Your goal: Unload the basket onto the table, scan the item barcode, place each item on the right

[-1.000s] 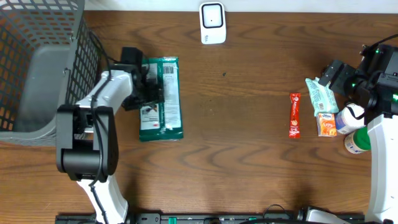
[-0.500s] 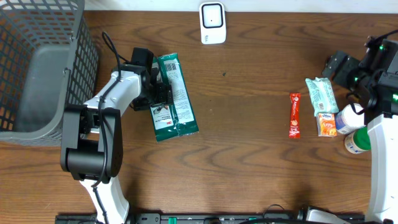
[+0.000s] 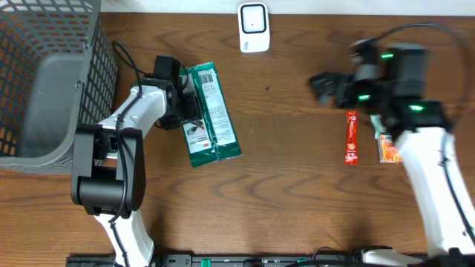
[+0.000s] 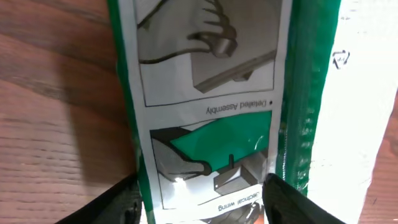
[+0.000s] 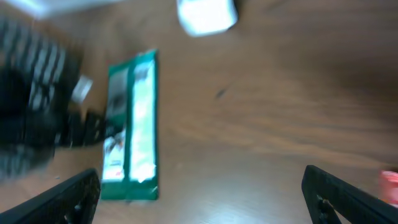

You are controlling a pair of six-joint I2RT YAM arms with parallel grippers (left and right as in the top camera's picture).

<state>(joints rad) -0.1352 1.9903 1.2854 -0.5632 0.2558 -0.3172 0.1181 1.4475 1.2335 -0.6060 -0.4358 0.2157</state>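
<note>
The green package (image 3: 211, 115) is flat and crooked with its far edge free, so next my right gripper steadies that edge (image 3: 228, 111) while my left gripper opens and pinches the package.
The item is a flat green package (image 3: 211, 111) with a white printed panel, lying face up on the wood left of centre, tilted, and visible too in the right wrist view (image 5: 130, 124). My left gripper (image 3: 185, 111) meets it from the left. In the left wrist view the package (image 4: 211, 93) fills the frame, and the left gripper (image 4: 202, 202) has both fingers pressed against its left half. The white scanner (image 3: 254, 27) stands at the back edge, seen blurred in the right wrist view (image 5: 207, 15). My right gripper (image 3: 326, 85) hovers open and empty right of centre (image 5: 205, 205).
A grey mesh basket (image 3: 44, 74) fills the back left corner. A red sachet (image 3: 351, 137) and a small orange pack (image 3: 387, 148) lie on the right, partly under the right arm.
The right arm has swung left from the table's right edge toward the middle. The left jaws have narrowed onto the package, which turned anticlockwise.
</note>
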